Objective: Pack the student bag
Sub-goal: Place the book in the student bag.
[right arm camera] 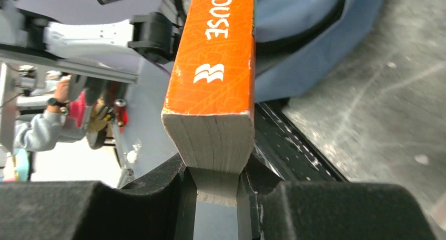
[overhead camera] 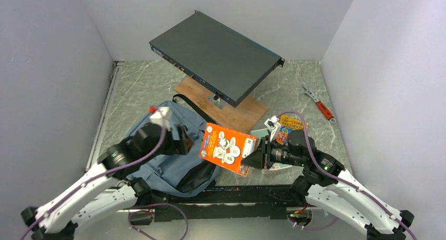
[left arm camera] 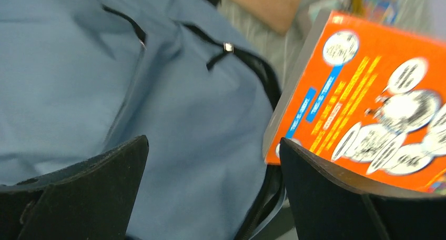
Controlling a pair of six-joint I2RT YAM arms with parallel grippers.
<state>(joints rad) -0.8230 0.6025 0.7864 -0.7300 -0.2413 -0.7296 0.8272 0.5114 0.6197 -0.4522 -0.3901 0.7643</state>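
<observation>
My left gripper should pinch the top fabric (overhead camera: 184, 167) and keep it up before my right gripper pushes in, because the bag's dark opening (overhead camera: 197, 176) hangs low next to the orange book.
The light blue-grey student bag (overhead camera: 168, 163) lies at the near left of the table, its dark opening (overhead camera: 197, 177) facing right. My right gripper (overhead camera: 257, 157) is shut on an orange book (overhead camera: 227, 148) and holds it in the air just right of the bag's opening. In the right wrist view the book's spine (right arm camera: 215, 61) and page edge sit pinched between the pads. My left gripper (overhead camera: 181, 141) hovers over the bag, open and empty. In the left wrist view its fingers (left arm camera: 105, 182) frame the bag fabric (left arm camera: 173, 119), with the book (left arm camera: 373, 103) at right.
A dark flat metal box (overhead camera: 215, 56) stands tilted on a wooden board (overhead camera: 239, 106) at the back. More books (overhead camera: 291, 125) lie behind my right gripper. A red-handled wrench (overhead camera: 320, 104) lies at the right. Walls close in both sides.
</observation>
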